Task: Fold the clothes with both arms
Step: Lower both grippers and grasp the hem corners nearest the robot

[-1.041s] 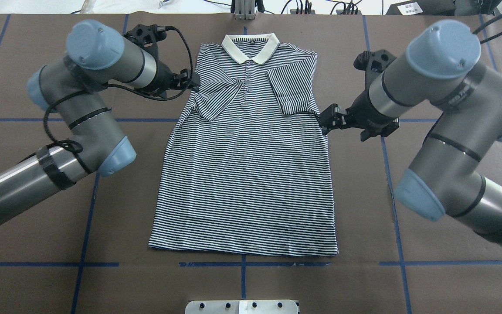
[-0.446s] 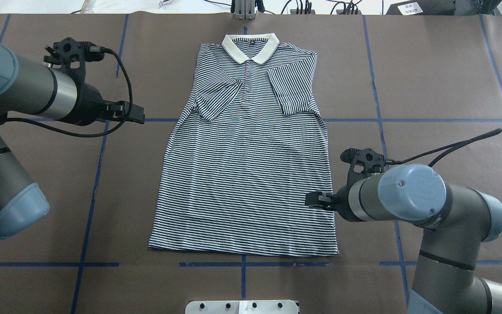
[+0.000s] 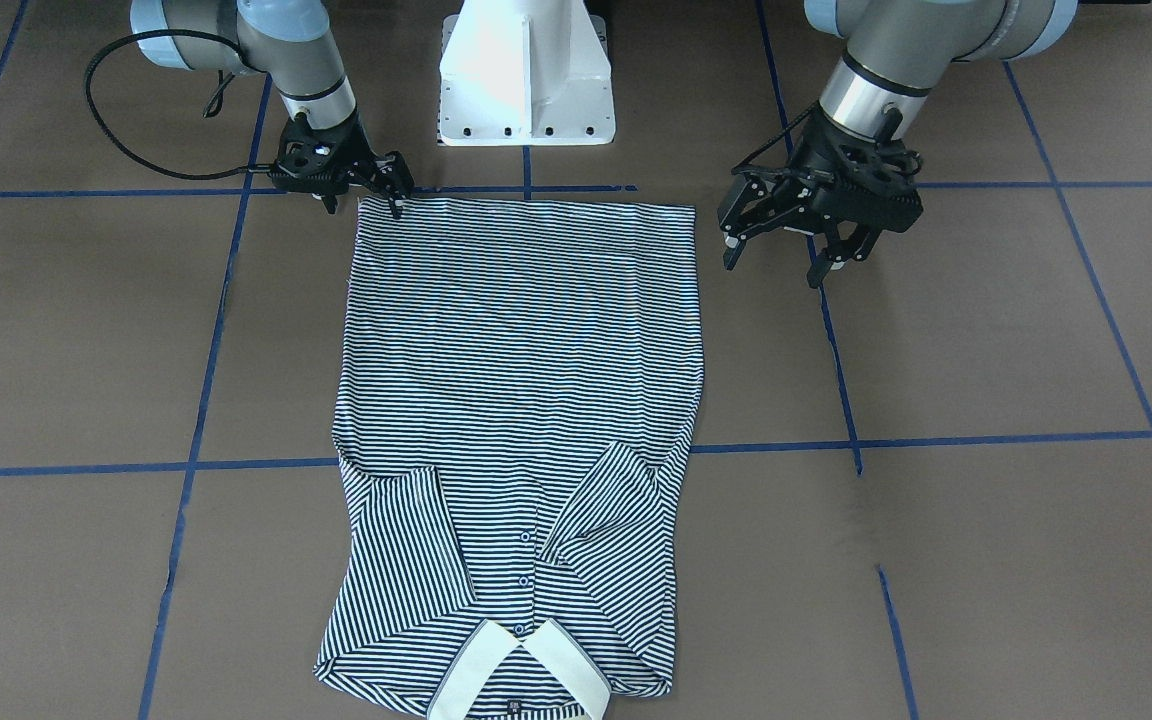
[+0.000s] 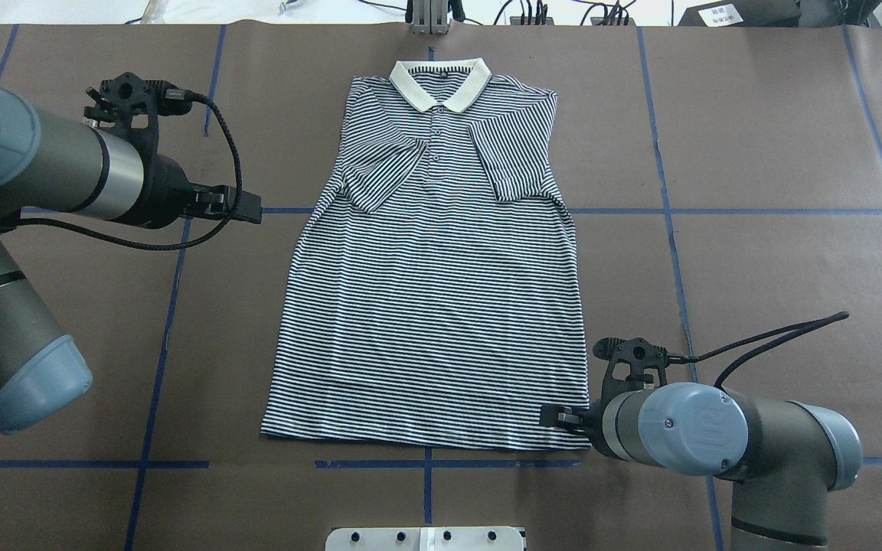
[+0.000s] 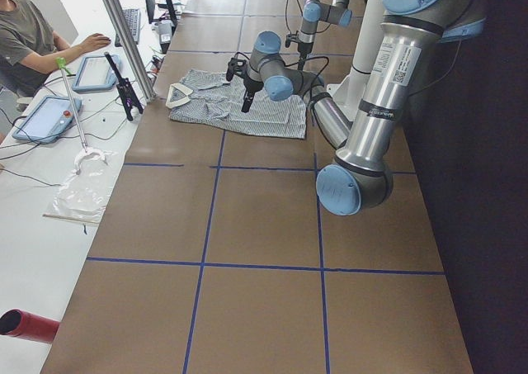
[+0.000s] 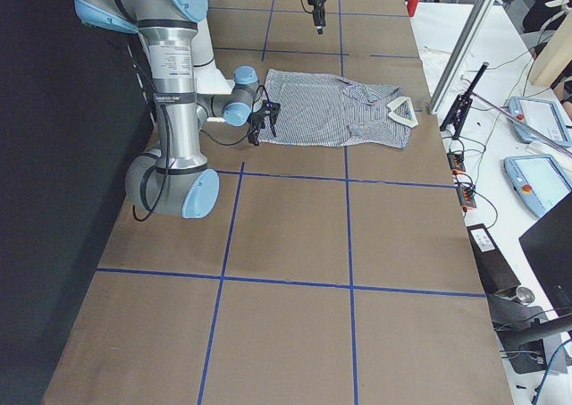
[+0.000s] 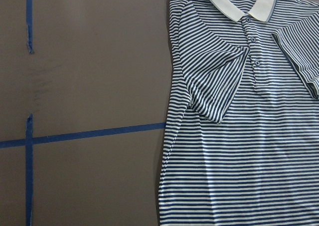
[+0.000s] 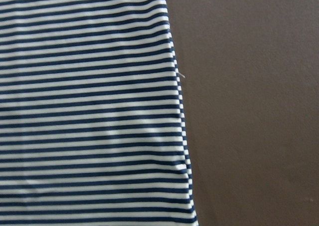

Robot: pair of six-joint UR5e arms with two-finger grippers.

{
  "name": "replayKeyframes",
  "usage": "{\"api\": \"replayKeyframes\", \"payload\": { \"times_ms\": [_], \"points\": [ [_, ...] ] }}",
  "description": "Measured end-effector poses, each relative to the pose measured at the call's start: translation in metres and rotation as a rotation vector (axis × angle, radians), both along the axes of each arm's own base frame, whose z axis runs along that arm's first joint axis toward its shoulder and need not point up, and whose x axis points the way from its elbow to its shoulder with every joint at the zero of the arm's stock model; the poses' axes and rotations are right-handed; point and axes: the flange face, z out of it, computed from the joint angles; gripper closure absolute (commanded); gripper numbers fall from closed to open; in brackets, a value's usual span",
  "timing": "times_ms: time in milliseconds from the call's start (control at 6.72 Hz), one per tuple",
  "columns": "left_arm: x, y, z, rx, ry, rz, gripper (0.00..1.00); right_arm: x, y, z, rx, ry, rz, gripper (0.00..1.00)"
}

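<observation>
The cream collar (image 3: pixel 471 670) is beyond the folded sleeves (image 3: pixel 406 554), so I expect the cream collar to still show when the robot folds the hem over the sleeves.
The striped polo shirt (image 4: pixel 433 306) lies flat on the brown table with its cream collar (image 4: pixel 441 80) at the far edge and both sleeves folded in over the chest. It also shows in the front view (image 3: pixel 521 340) and in both wrist views (image 7: pixel 259 151) (image 8: pixel 89 111). My left gripper (image 4: pixel 253 207) is open and empty, held above the table to the left of the shirt (image 3: pixel 776 262). My right gripper (image 4: pixel 552 417) is open at the hem's right corner (image 3: pixel 364 195). I cannot tell whether it touches the cloth.
The white pedestal base (image 3: pixel 526 70) stands behind the hem. A metal plate (image 4: pixel 426 538) sits at the table's near edge, and a metal post (image 4: pixel 429 15) stands past the collar. Blue tape lines (image 4: pixel 158 344) cross the table. A person (image 5: pixel 25 35) sits at a side desk.
Both grippers have left the folded sleeves. The left one drew back to the left, off the shirt. The right one moved along the shirt's right edge down to the hem corner.
</observation>
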Motion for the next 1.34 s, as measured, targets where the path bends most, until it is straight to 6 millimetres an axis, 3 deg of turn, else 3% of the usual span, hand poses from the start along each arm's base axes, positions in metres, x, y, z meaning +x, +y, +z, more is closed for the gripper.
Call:
{"api": "replayKeyframes", "payload": {
  "times_ms": [149,595,1190,1339],
  "points": [
    [0.006,-0.001,0.000,0.001,-0.005,-0.003,0.00,0.000,0.004,-0.001,-0.004,-0.001,-0.001,0.05],
    [0.011,-0.003,-0.001,0.003,-0.006,-0.004,0.00,-0.001,0.006,-0.002,-0.010,0.001,-0.003,0.34],
    [0.016,-0.005,0.003,0.000,-0.012,-0.001,0.00,-0.002,0.005,-0.002,-0.017,0.019,-0.004,1.00],
    [0.017,-0.005,0.004,0.001,-0.011,-0.001,0.00,-0.002,0.004,-0.002,-0.017,0.018,-0.003,1.00]
  ]
}}
